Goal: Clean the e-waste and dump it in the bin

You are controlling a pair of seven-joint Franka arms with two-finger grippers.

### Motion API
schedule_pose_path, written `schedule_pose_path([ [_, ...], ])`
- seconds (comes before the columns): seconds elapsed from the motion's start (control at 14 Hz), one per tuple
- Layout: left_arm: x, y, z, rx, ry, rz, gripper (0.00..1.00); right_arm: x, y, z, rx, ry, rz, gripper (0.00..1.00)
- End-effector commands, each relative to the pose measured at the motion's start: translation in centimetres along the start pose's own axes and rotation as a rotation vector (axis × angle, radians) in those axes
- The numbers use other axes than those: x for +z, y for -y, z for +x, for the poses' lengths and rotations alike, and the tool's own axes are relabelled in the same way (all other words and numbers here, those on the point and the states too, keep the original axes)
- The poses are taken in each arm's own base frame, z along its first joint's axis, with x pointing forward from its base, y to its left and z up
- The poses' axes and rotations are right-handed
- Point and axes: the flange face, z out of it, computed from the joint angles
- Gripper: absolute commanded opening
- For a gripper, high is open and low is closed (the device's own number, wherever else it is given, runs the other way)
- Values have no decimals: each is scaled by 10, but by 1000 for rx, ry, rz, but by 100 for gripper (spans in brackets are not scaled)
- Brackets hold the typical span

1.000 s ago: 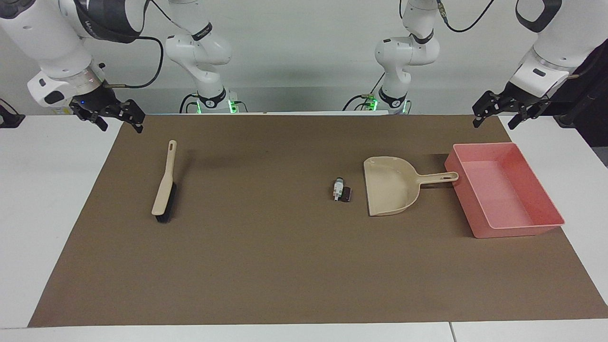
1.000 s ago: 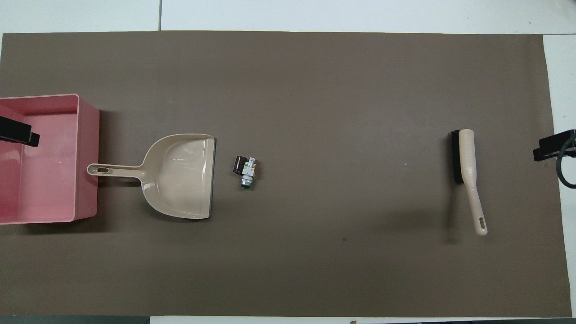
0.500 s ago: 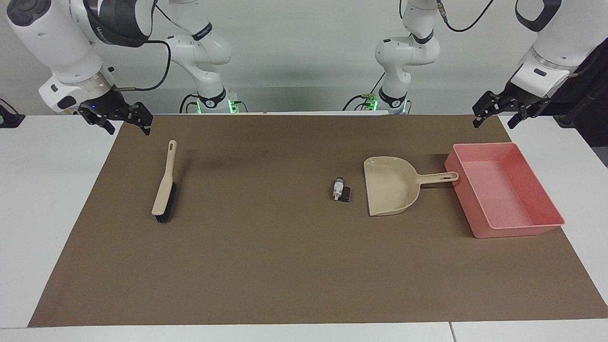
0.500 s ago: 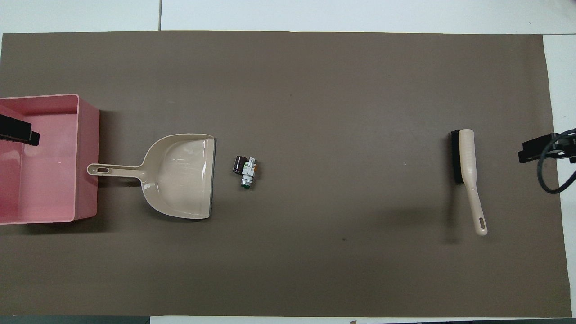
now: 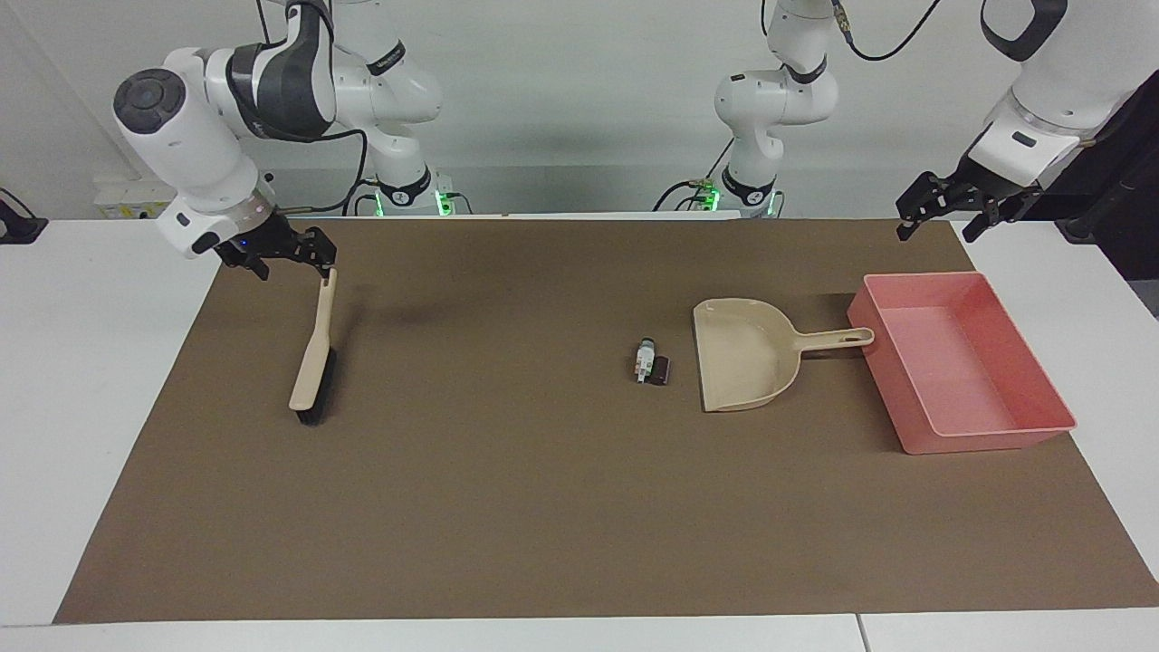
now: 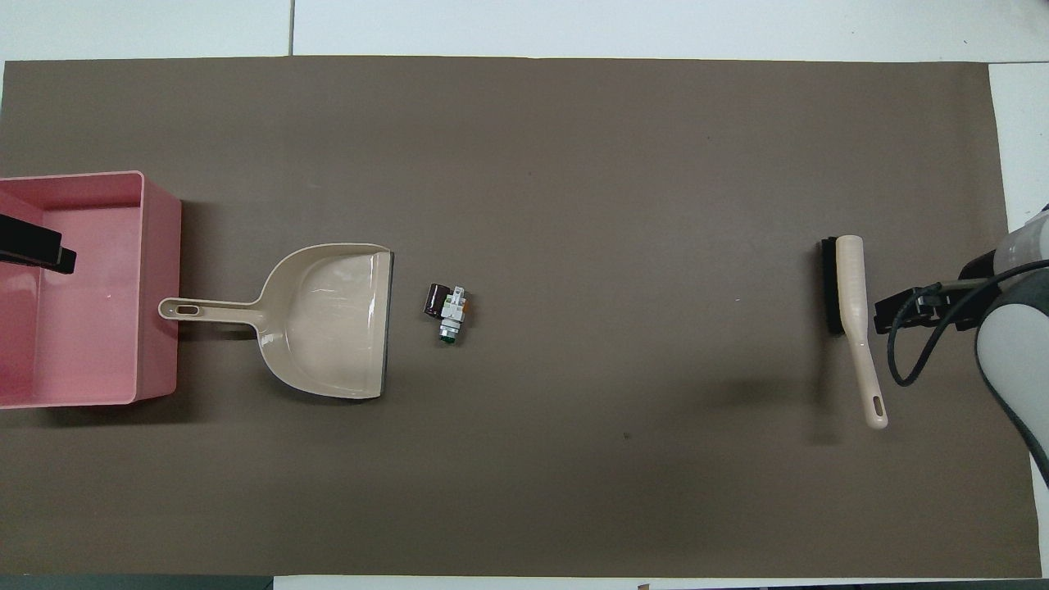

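My right gripper's open fingers are beside the brush handle (image 6: 871, 397), which lies free, so I keep moving down to the handle's middle (image 6: 862, 362) until the fingers are on both sides of it.
The e-waste (image 5: 650, 362), a whitish cylinder with coloured bits and a dark block, lies on the brown mat beside the open mouth of the beige dustpan (image 5: 742, 355); it also shows in the overhead view (image 6: 448, 307). The dustpan's (image 6: 328, 319) handle points at the pink bin (image 5: 987, 436), which is empty (image 6: 160, 287). My right gripper (image 5: 292, 264) is open and empty, in the air close by the handle end of a beige brush (image 5: 315, 349). My left gripper (image 5: 934, 226) is open and empty, up in the air over the bin's edge (image 6: 33, 250).
The brush (image 6: 852, 319) lies on the mat toward the right arm's end of the table, bristles down to one side. The brown mat (image 5: 543, 507) covers most of the white table. My right gripper (image 6: 901, 310) shows beside the brush handle in the overhead view.
My right gripper has moved down and inward from off the mat's edge to just beside the brush's handle. The left gripper has barely shifted. The objects have not moved.
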Motion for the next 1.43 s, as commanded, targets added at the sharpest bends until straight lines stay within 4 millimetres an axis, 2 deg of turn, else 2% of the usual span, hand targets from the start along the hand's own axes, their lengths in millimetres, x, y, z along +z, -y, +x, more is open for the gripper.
schedule_pose_path([
  [0.0,-1,-3,-8,5,-11,7,98,23,0,-17,-29,-7,16,99],
  [0.07,-1,-3,-7,27,-19,9,98,33,-3,-19,-26,-3,17,99],
  [0.21,-1,-4,-6,180,-23,11,98,56,-7,-27,-31,-3,20,99],
  [0.57,4,-12,-8,670,-14,9,96,93,-19,-20,-29,-49,18,98],
  [0.64,7,-20,-5,784,-22,15,96,102,-18,-21,-32,-54,17,97],
  [0.86,18,-23,-3,1053,-12,13,97,123,-25,-24,-28,-54,19,93],
  [1.0,28,-23,-5,1207,0,7,96,124,-31,-24,-22,-62,20,89],
  [1.14,39,-23,-9,1281,-10,17,97,134,-33,-22,-49,-62,19,86],
  [1.36,73,-39,-4,1355,7,5,97,135,-38,-23,-44,-61,21,81],
])
